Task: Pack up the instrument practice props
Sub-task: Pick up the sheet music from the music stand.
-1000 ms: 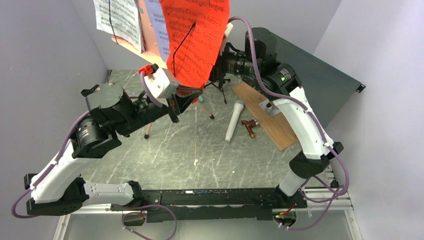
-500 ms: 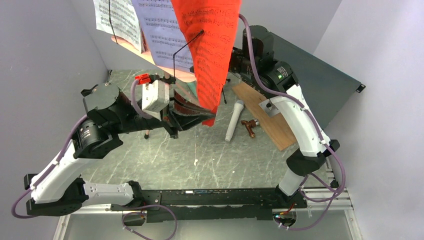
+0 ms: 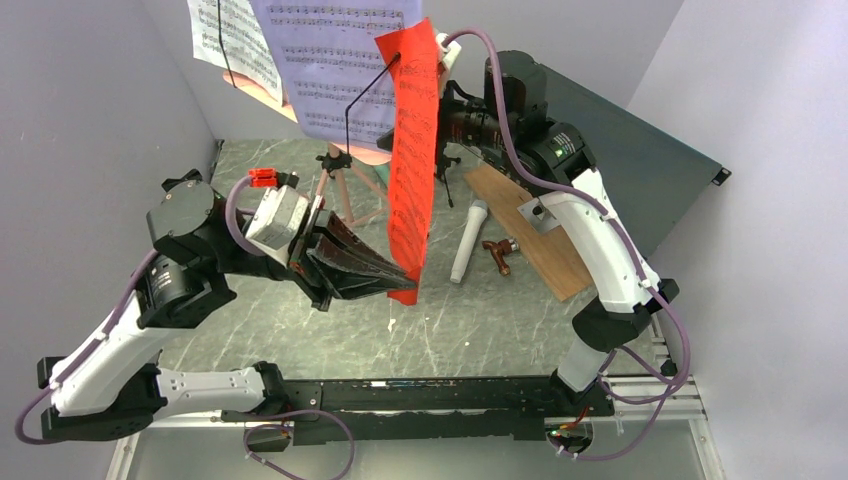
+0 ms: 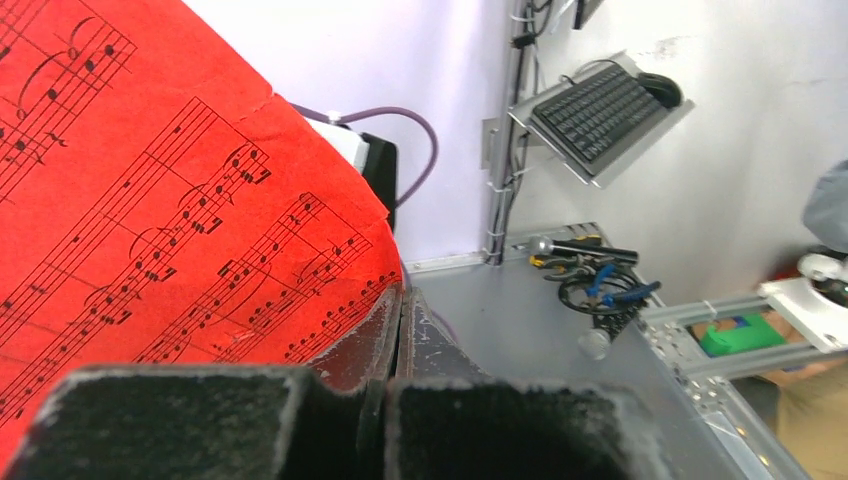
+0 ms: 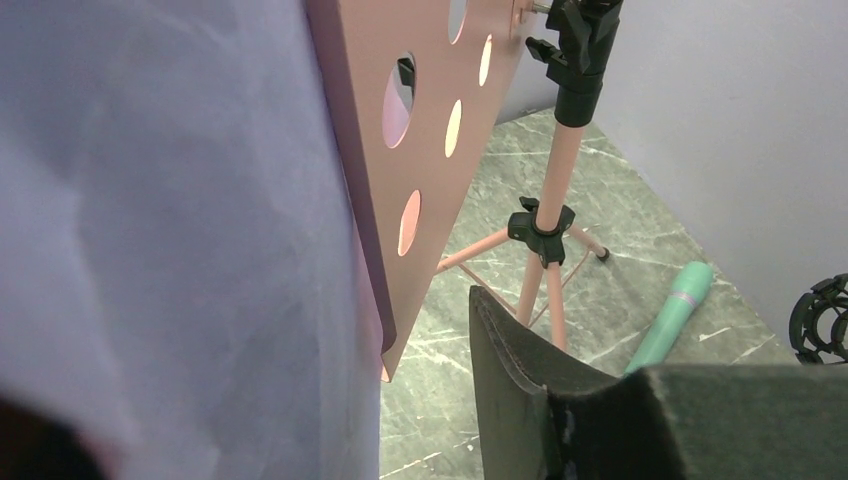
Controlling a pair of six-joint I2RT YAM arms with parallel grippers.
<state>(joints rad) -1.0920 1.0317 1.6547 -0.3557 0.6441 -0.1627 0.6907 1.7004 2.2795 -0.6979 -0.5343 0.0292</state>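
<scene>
The black wire's tip [image 3: 397,58] is on top of the red page's upper end, so my left gripper should pull the page free toward the table's front [image 3: 440,335] before it hands the page over.
The pink perforated music tripod [image 3: 345,190] stands at the back of the table, with a white page [image 3: 232,40] and a lavender page [image 3: 335,70] on its desk. The red page [image 3: 410,170] hangs nearly edge-on from desk height. My left gripper [image 3: 403,283] is shut on its lower edge, seen close up in the left wrist view as the left gripper [image 4: 398,300] pinching the red page [image 4: 150,220]. My right gripper [image 3: 447,105] is beside the desk, open; in its own view the right gripper [image 5: 420,340] shows one finger [image 5: 510,370] apart from the pink desk [image 5: 430,150]. The lavender page [image 5: 170,250] hides the other finger.
A white microphone [image 3: 468,240] lies right of the tripod, and a green microphone [image 5: 668,320] and a black mount [image 5: 822,320] lie behind it. A brown board [image 3: 535,235] beside a small brown piece [image 3: 497,252] lies right, in front of the dark green box [image 3: 640,150]. Grey walls close both sides.
My left gripper drew the red page's lower edge toward the near side, uncovering the lavender page. My right gripper's jaws have parted.
</scene>
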